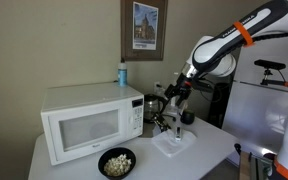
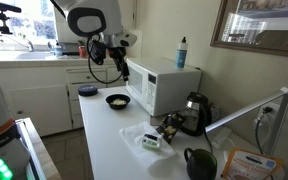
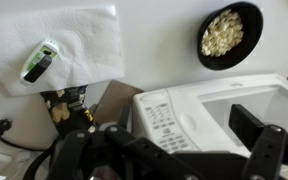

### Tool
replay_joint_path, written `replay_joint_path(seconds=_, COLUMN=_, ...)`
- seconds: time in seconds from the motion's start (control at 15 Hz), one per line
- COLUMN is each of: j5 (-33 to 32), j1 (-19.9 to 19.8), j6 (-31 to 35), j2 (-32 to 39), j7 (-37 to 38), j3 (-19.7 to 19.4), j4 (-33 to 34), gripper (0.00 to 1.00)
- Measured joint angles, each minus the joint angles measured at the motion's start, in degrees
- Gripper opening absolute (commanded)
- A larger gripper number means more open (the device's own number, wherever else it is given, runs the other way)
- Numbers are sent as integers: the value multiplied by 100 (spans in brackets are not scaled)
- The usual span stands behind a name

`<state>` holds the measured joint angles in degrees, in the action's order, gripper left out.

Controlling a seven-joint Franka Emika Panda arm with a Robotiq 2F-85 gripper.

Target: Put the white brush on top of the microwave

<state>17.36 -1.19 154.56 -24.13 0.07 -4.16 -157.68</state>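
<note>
I should swing my open gripper over the brush [image 2: 151, 141] and turn it in line before lowering, because the white brush [image 3: 39, 62] lies at an angle to it, away on the paper towel.
The white brush [image 3: 39, 62] is small, with a green and dark edge, and lies on a flat white paper towel. It also shows on the paper towel in both exterior views [image 1: 177, 136] [image 2: 151, 143]. The microwave [image 1: 89, 122] [image 2: 164, 88] is a large white box; its control panel [image 3: 164, 115] is right under my wrist. My gripper [image 3: 159, 138] [image 1: 170, 95] [image 2: 119, 62] hangs above the microwave's panel corner, apart from the brush. It is open and holds nothing.
A blue bottle [image 1: 122, 73] [image 2: 181, 50] stands on the microwave's top. A black bowl of popcorn [image 1: 116, 161] [image 2: 116, 100] [image 3: 229, 33] sits in front of the microwave. A dark kettle [image 2: 194, 110] and a green mug [image 2: 199, 162] stand beside the paper towel.
</note>
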Motion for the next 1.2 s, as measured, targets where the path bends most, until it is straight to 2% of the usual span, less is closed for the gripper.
replay_joint_path(seconds=0.2, j5=-256, j1=-371, j6=1111, j2=558, j7=557, j3=71, j4=-11, gripper=100)
replay_joint_path(seconds=0.33, j5=-654, j1=-826, j6=1812, j2=997, j7=1133, j3=302, j4=-24, gripper=100)
replay_joint_path(seconds=0.47, j5=-1357, j1=-1650, j6=2392, j2=1470, j7=1936, j3=819, j4=-32, gripper=100)
replay_joint_path(seconds=0.6, j5=-2305, j1=-2532, j6=2626, j2=1825, j7=2749, j3=1153, j4=-22, gripper=100)
replay_joint_path(seconds=0.8, j5=-3617, j1=-3939, j6=2238, j2=1748, j7=3925, j3=1757, j4=58, gripper=100)
replay_joint_path(seconds=0.93, j5=-4001, j1=-4598, j6=1526, j2=1467, j7=4688, j3=2420, j4=110, gripper=100)
replay_joint_path(seconds=1.07, j5=-4080, j1=-4721, j6=829, j2=1319, j7=5377, j3=2969, j4=98, gripper=100)
replay_joint_path(seconds=1.2, j5=-4081, j1=-4711, j6=689, j2=1304, j7=5644, j3=3189, j4=91, gripper=100)
